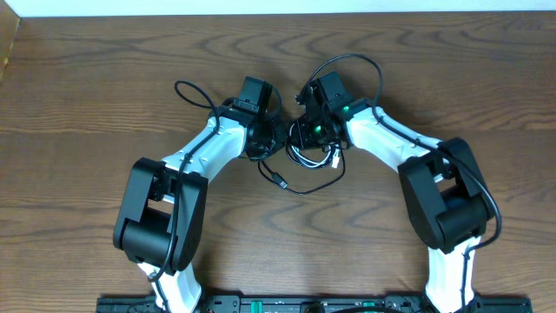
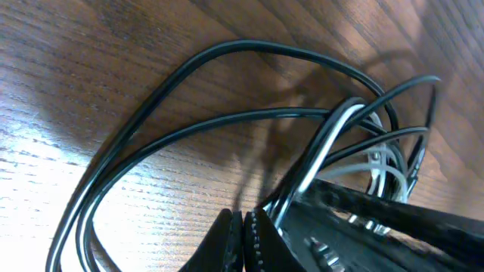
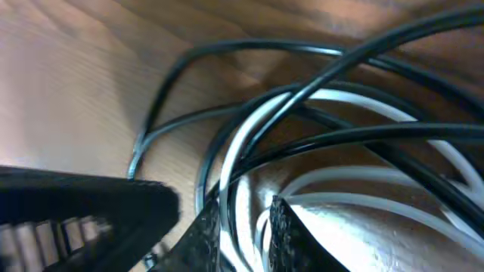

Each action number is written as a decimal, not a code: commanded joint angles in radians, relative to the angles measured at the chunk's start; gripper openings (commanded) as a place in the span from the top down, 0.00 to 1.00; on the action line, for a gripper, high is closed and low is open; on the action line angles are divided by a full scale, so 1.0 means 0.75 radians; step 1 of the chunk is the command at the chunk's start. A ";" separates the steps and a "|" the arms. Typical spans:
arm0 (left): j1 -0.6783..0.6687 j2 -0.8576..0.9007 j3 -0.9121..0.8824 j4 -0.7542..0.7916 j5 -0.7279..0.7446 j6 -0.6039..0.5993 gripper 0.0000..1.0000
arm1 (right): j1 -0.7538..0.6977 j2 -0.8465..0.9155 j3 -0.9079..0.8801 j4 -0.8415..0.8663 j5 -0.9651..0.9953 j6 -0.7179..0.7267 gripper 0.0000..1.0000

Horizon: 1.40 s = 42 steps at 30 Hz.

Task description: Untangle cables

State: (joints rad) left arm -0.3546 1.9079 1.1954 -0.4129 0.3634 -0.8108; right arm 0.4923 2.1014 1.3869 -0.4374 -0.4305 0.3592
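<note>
The white cable runs outside the left gripper's shut fingers, so the robot should open them, grasp that part of the white cable and pull it up out of the tangle.
The black cable and the white cable lie tangled at the table's middle, between both arms. My left gripper is at the tangle's left edge. In the left wrist view it is shut, with nothing visible between the tips. Black loops spread over the wood ahead, and a white strand runs past its right finger. My right gripper is over the tangle. In the right wrist view it is shut on white strands with a black strand beside them.
Thicker black arm wires loop out at the back left and back right. A black plug end lies just in front of the tangle. The two grippers nearly touch; the other arm's dark finger fills the right wrist view's lower left.
</note>
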 commanded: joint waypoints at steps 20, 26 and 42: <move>-0.001 0.002 -0.012 -0.007 -0.018 0.003 0.92 | 0.123 0.118 0.013 0.030 0.287 -0.055 0.84; -0.001 0.002 -0.012 -0.007 -0.018 0.003 0.92 | 0.116 0.107 0.021 -0.013 0.350 -0.056 0.99; -0.001 0.001 -0.012 0.511 0.546 0.164 0.83 | -0.319 -0.456 0.051 -0.106 -0.418 -0.243 0.99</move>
State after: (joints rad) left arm -0.3553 1.9079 1.1862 -0.0490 0.6857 -0.7071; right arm 0.2928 1.8137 1.4193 -0.5129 -0.6041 0.2070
